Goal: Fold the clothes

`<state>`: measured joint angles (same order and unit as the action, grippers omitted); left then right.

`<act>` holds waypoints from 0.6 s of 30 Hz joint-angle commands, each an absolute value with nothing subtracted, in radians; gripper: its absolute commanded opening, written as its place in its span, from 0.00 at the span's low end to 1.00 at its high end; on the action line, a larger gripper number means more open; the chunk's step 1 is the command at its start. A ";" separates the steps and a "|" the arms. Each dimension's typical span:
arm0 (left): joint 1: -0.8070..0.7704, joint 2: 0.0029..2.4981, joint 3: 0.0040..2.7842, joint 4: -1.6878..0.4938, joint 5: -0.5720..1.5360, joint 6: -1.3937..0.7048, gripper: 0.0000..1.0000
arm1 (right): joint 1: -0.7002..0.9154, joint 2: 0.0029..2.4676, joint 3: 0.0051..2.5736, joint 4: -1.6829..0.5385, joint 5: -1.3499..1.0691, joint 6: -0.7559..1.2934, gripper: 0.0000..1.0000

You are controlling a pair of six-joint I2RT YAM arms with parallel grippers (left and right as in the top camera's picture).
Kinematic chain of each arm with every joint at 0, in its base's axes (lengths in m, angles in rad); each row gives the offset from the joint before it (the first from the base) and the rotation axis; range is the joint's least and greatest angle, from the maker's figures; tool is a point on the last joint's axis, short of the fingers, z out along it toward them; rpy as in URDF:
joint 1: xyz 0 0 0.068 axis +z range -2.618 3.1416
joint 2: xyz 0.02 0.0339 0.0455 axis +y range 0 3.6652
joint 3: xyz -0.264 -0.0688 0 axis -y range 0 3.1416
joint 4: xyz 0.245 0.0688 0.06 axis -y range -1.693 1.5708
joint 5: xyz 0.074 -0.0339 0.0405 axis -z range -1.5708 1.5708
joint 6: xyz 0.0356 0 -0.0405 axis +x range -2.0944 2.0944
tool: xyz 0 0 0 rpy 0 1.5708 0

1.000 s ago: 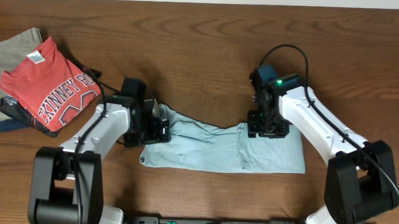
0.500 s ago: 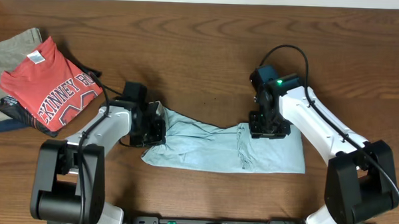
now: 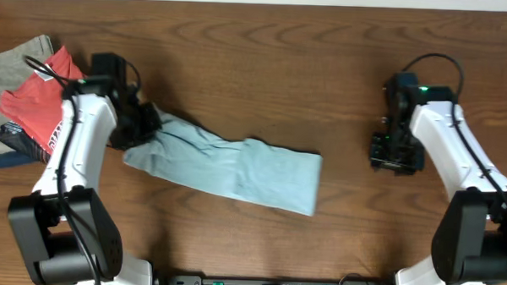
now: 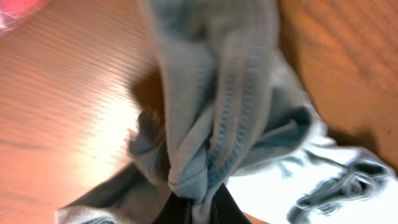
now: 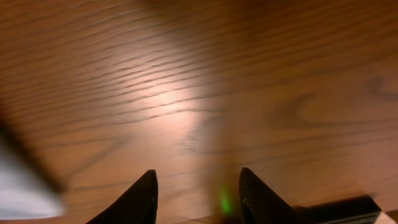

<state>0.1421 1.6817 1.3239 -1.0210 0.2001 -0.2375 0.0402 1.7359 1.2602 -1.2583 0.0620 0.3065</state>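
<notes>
I should use my left gripper on the light blue garment and fold its bunched end point(image 3: 145, 158), which is beside the red T-shirt, back over the garment's flat half point(image 3: 276, 176), because the garment is already stretched out straight.
A light blue garment point(image 3: 235, 171) lies as a long folded strip across the middle of the wooden table point(image 3: 265, 58). My left gripper point(image 3: 142, 127) is shut on its bunched left end. In the left wrist view the blue cloth point(image 4: 217, 93) is pinched between the dark fingers of the left gripper point(image 4: 199, 210) and hangs in folds. Well to the right of the strip, my right gripper point(image 3: 396, 158) stands open over bare wood with nothing in it. Its fingertips point(image 5: 144, 190) frame only table around the right gripper point(image 5: 198, 190).
A stack of clothes sits at the far left: a red printed T-shirt point(image 3: 39, 105) on top of a grey-green garment point(image 3: 15, 62) and a dark one point(image 3: 8, 136). A pale blurred patch point(image 5: 18, 193) shows at the right wrist view's lower left.
My left gripper has shut on the garment's left end and dragged it left and back. My right gripper has let go of the cloth and moved off to the right.
</notes>
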 commanded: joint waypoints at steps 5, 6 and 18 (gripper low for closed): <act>0.006 1.677 1.457 -1.188 0.149 -0.250 0.06 | -0.020 1.715 1.280 -1.260 0.078 0.264 0.41; -0.044 1.676 1.457 -1.200 0.149 -0.254 0.06 | -0.020 1.715 1.280 -1.260 0.078 0.263 0.41; -0.596 1.699 1.457 -1.073 0.148 -0.443 0.06 | -0.020 1.715 1.279 -1.261 0.078 0.253 0.41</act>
<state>-0.5121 1.6829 1.4399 -1.0889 0.1509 -0.3771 -0.0174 1.7340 1.2613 -1.2598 0.0681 0.2687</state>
